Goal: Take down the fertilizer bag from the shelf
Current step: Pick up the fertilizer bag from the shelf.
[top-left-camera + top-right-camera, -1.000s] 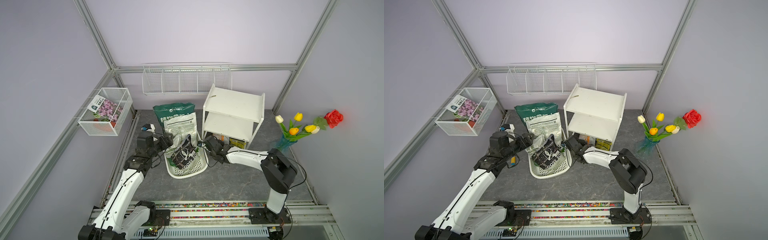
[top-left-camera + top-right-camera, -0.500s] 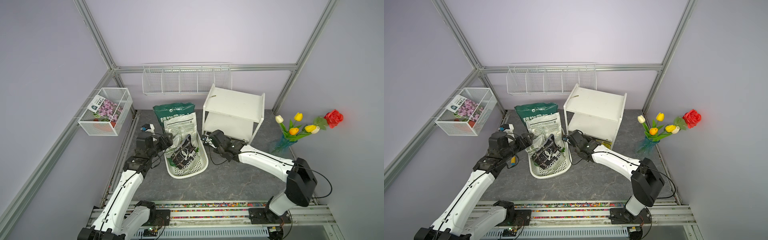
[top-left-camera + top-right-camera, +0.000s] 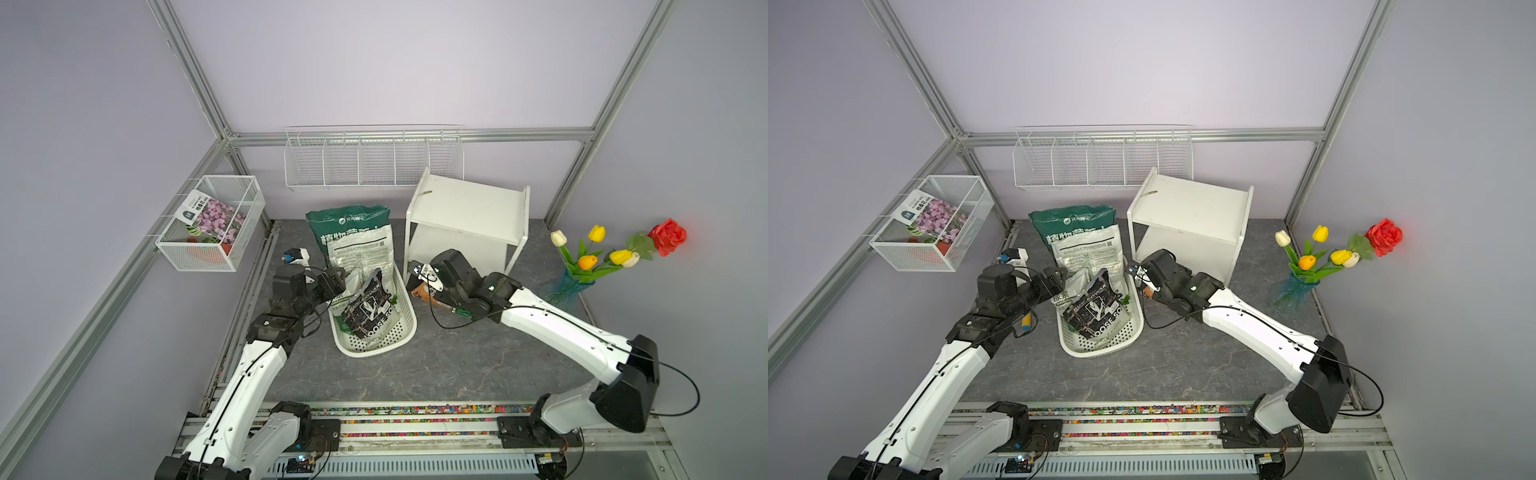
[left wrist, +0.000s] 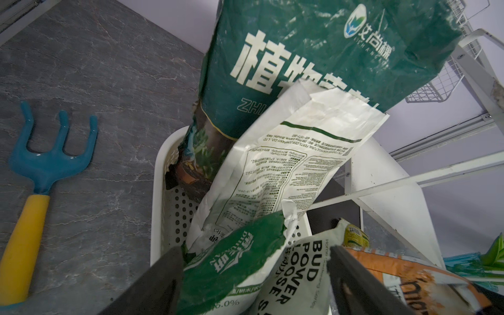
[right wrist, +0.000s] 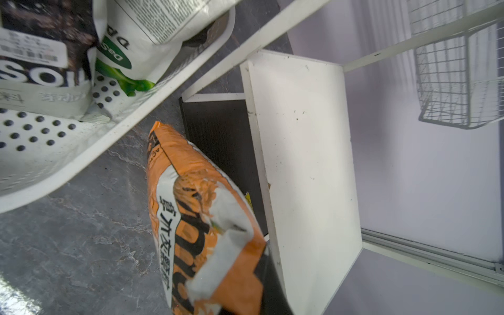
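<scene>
The orange fertilizer bag (image 3: 424,294) is hanging free of the shelf, so the robot's right gripper goes on carrying it until it hangs over the white basket's open near end (image 3: 369,343).
The white shelf (image 3: 465,199) (image 3: 1187,203) stands at the back right, its white boards bare. My right gripper (image 3: 432,291) (image 5: 231,305) is shut on an orange fertilizer bag (image 5: 196,218) (image 3: 419,293) (image 3: 1147,293). It holds the bag low over the grey floor, just outside the shelf's dark bottom board (image 5: 218,131) and beside the white basket (image 3: 399,345). My left gripper (image 3: 336,278) (image 4: 252,255) is open at the basket's left side. A green-and-white bag (image 4: 234,253) and a black soil bag (image 3: 370,311) lie beyond its fingers.
A tall green bag (image 3: 349,220) and a white printed bag (image 3: 361,253) lean in the basket. A blue hand rake (image 4: 41,169) lies on the floor to the left. The flower vase (image 3: 582,274) is at the right, with a divided wire basket (image 3: 374,162) and a mesh box (image 3: 212,224) on the walls.
My right arm's elbow has swung out to the right and its gripper has risen. The orange bag has come out from under the shelf toward the basket. The left arm has stayed still.
</scene>
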Available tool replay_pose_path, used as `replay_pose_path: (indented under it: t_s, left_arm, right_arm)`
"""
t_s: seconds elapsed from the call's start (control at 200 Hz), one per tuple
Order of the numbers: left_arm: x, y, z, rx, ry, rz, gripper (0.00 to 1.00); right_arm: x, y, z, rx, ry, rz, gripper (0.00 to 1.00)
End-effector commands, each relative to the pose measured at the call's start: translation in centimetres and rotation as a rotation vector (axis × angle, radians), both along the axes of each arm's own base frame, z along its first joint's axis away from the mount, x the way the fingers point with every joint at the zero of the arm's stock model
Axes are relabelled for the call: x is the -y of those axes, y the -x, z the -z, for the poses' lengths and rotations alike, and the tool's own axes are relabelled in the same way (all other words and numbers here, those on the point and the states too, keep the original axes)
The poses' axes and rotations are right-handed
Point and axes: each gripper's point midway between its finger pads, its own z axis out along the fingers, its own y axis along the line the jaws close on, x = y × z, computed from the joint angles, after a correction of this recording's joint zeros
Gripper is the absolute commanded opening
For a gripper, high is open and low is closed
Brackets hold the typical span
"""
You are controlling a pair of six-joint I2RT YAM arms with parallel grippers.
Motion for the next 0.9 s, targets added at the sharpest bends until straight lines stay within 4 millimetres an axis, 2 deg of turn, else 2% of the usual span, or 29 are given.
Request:
replay_pose_path:
  t_s: [0.0,0.135,0.325,0.57,0.78,0.895]
  left_arm:
    - [-0.3,-0.2,-0.4,0.019,-0.026,-0.004,0.87]
    - [-0.3,-0.5,-0.6,0.023,-0.022,-0.005,0.87]
    - [-0.3,-0.5,-0.6,0.027,-0.017,-0.006,0.87]
    - [-0.7,0.1,-0.5,0.033,-0.027,-0.018,0.87]
    - [-1.0,0.4,0.0,0.025,-0.035,-0.027,0.87]
    - [-1.1,0.3,0.2,0.019,-0.033,-0.031,0.87]
  right_arm:
    - [-0.5,0.3,-5.8,0.154,-0.046,-0.013,0.0]
    - [-2.2,1.9,-6.8,0.204,0.023,-0.09,0.0]
    - [-7.0,5.3,-7.8,0.204,-0.051,-0.276,0.0]
    - [-11.0,6.1,-6.7,0.223,-0.001,-0.373,0.0]
    - [-14.6,8.3,-6.6,0.191,-0.077,-0.485,0.0]
    - [-16.3,8.7,-6.2,0.178,-0.09,-0.517,0.0]
